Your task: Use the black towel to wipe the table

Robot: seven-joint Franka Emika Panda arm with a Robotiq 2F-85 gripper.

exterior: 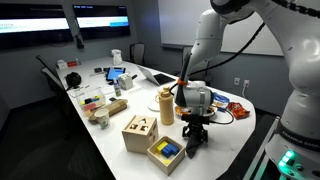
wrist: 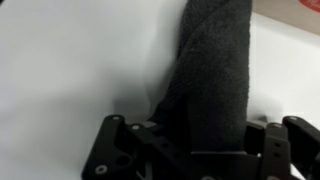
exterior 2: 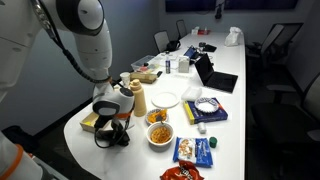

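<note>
The robot's gripper should sweep back over the clear table (exterior: 228, 138) toward the red packet, because the wooden box (exterior: 166, 152) stands close beside the black towel and blocks a longer stroke.
The black towel (wrist: 212, 75) fills the middle of the wrist view, lying bunched on the white table (wrist: 70, 70) and running up from between the fingers. My gripper (wrist: 198, 135) is shut on the black towel at table level. In both exterior views the gripper (exterior: 194, 133) (exterior 2: 113, 131) is down at the table's near end, with the dark towel (exterior: 193, 142) (exterior 2: 120, 139) bunched under it.
A wooden box with a blue and yellow toy (exterior: 166, 151) and a wooden shape-sorter box (exterior: 139, 132) stand close beside the gripper. A tan bottle (exterior: 166, 104), a bowl of snacks (exterior 2: 159, 133), a white plate (exterior 2: 166, 98), snack packets (exterior 2: 195, 150) and laptops (exterior 2: 214, 74) crowd the table.
</note>
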